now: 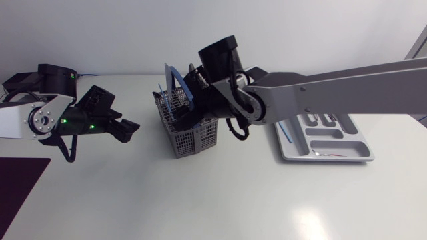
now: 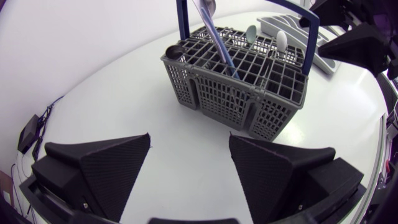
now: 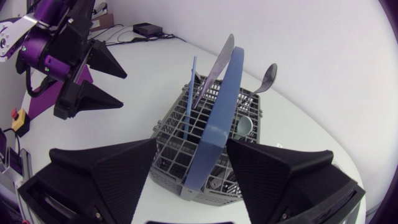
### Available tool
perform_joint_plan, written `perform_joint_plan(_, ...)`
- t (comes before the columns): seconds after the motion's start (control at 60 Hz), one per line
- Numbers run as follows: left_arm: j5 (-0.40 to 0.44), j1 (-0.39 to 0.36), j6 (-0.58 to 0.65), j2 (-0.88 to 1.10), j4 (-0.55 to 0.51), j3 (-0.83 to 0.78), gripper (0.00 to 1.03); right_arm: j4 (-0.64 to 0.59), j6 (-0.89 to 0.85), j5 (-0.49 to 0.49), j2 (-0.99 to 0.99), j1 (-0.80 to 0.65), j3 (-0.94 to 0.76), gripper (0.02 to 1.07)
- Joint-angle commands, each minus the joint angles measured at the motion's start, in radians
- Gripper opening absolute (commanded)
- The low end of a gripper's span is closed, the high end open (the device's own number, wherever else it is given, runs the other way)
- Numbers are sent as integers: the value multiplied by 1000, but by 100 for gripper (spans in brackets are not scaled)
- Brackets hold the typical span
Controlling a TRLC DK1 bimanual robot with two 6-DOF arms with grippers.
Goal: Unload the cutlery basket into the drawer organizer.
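Note:
My gripper will turn the handle and the basket will turn with it, because the blue handle is joined (image 3: 195, 179) to the end of the grey cutlery basket (image 1: 193, 141).
A grey cutlery basket (image 1: 192, 137) with a blue handle (image 3: 219, 115) stands mid-table. Upright in it are a knife (image 3: 214, 68), a spoon (image 3: 265, 77) and a thin blue utensil (image 3: 189, 93). My right gripper (image 3: 191, 142) hangs over the basket, open, its fingers on either side of the handle with a gap on one side. My left gripper (image 1: 130, 127) is open and empty, left of the basket and pointing at it. The white drawer organizer (image 1: 353, 143) lies at the right with a blue utensil (image 1: 285, 131) in its left slot and a few pieces in others.
A dark mat (image 1: 20, 193) covers the front left corner of the table. In the left wrist view the basket (image 2: 236, 93) stands ahead of the fingers, with my right gripper's fingers (image 2: 354, 46) beyond it. Bare white table lies in front of the basket.

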Motion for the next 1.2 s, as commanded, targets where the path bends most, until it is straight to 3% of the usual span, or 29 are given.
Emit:
perform_joint_plan(0.0,20,19,24,5,24,-25,97,29,-1,14,41,7,19,53)
perform_joint_plan(0.05,24,30,22,16,35,-22,97,37,-11,21,46,3,12,38)
perform_joint_plan(0.167,26,36,22,43,38,-8,97,63,-24,14,29,-16,-36,31)
perform_joint_plan(0.25,26,36,22,54,44,-3,97,97,-42,-45,-34,-34,-109,22)
perform_joint_plan(0.45,27,25,16,54,42,15,97,75,-107,-128,-169,-63,-232,21)
perform_joint_plan(0.683,27,19,18,103,42,47,96,-113,-257,-306,-327,-197,-301,22)
perform_joint_plan(0.717,30,15,13,119,42,60,96,-112,-260,-309,-330,-206,-310,24)
perform_joint_plan(0.733,33,8,10,128,42,67,96,-112,-260,-309,-332,-208,-315,30)
perform_joint_plan(0.767,38,-1,4,151,42,83,96,-113,-258,-309,-336,-208,-318,56)
perform_joint_plan(0.8,38,-5,-1,169,42,100,96,-121,-251,-309,-349,-200,-321,96)
perform_joint_plan(0.817,38,-13,-12,188,42,115,96,-124,-249,-309,-358,-197,-323,103)
perform_joint_plan(1.0,38,-50,-58,318,56,242,96,-187,-235,-306,-568,-180,-407,103)
perform_joint_plan(1.133,38,-53,-102,439,90,363,93,-196,-232,-305,-605,-255,-502,101)
perform_joint_plan(1.183,38,-56,-104,476,70,403,93,-181,-229,-305,-582,-286,-527,94)
